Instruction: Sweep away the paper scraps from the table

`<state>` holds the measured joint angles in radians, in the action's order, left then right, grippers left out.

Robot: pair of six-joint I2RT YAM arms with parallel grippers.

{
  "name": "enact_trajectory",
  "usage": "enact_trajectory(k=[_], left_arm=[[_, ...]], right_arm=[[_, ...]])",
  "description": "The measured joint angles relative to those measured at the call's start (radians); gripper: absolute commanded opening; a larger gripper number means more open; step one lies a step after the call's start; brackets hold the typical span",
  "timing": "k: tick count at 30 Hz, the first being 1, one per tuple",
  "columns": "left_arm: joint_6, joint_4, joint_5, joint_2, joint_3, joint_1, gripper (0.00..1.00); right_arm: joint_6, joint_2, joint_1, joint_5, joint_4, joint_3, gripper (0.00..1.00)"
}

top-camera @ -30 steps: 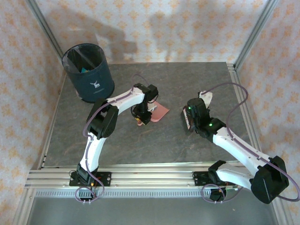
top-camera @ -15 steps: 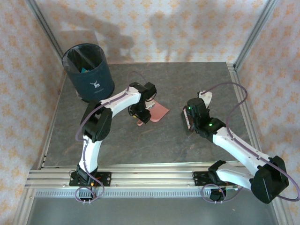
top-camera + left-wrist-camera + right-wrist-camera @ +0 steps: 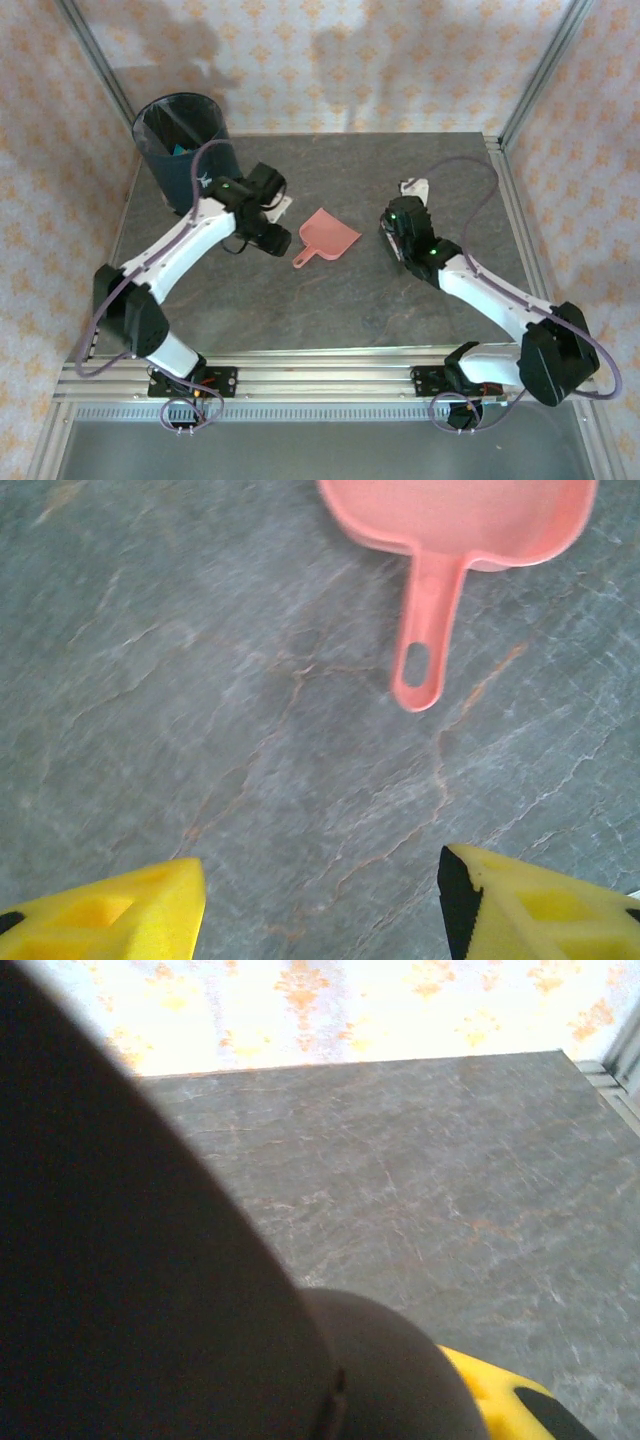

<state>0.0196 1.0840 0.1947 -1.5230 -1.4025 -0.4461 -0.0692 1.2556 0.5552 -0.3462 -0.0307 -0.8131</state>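
The pink dustpan (image 3: pixel 328 235) lies flat and empty across the open table from the dark brush, so my right gripper should keep going toward the dustpan (image 3: pixel 334 231) and let go of the brush inside it.
No paper scraps show on the dark grey table (image 3: pixel 330 300); a small teal bit lies inside the bin (image 3: pixel 178 150). The pink dustpan (image 3: pixel 327 237) lies flat mid-table, handle toward the near left, and its handle (image 3: pixel 425 630) reaches down from the top of the left wrist view. My left gripper (image 3: pixel 268 238) (image 3: pixel 320 910) hovers just left of the dustpan, open, with bare table between its yellow fingers. My right gripper (image 3: pixel 398 232) is to the dustpan's right, shut on a dark brush with a white end (image 3: pixel 414 187). In the right wrist view the dark brush body (image 3: pixel 150 1260) hides the jaws beside one yellow finger (image 3: pixel 495 1405).
The dark blue waste bin (image 3: pixel 195 180) stands at the table's far left corner, close behind the left arm. Silver rails (image 3: pixel 320 380) edge the table, and peach patterned walls close it in on three sides. Open table lies in front of the dustpan.
The left gripper has let go of the dustpan and swung left toward the bin; the dustpan now lies free on the table. The right gripper with the brush shifted slightly farther back.
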Motion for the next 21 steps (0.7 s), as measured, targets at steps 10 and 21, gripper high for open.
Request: enact_trajectory(k=[10,21], left_arm=[[0.056,-0.077,0.01,0.219,0.212,0.094,0.65],[0.081,-0.152,0.019,0.227,0.251,0.096,0.65]], right_arm=[[0.219,0.148,0.0,0.097,-0.148,-0.075,0.0],[0.408,0.304,0.037,0.154,-0.309,-0.141,0.0]])
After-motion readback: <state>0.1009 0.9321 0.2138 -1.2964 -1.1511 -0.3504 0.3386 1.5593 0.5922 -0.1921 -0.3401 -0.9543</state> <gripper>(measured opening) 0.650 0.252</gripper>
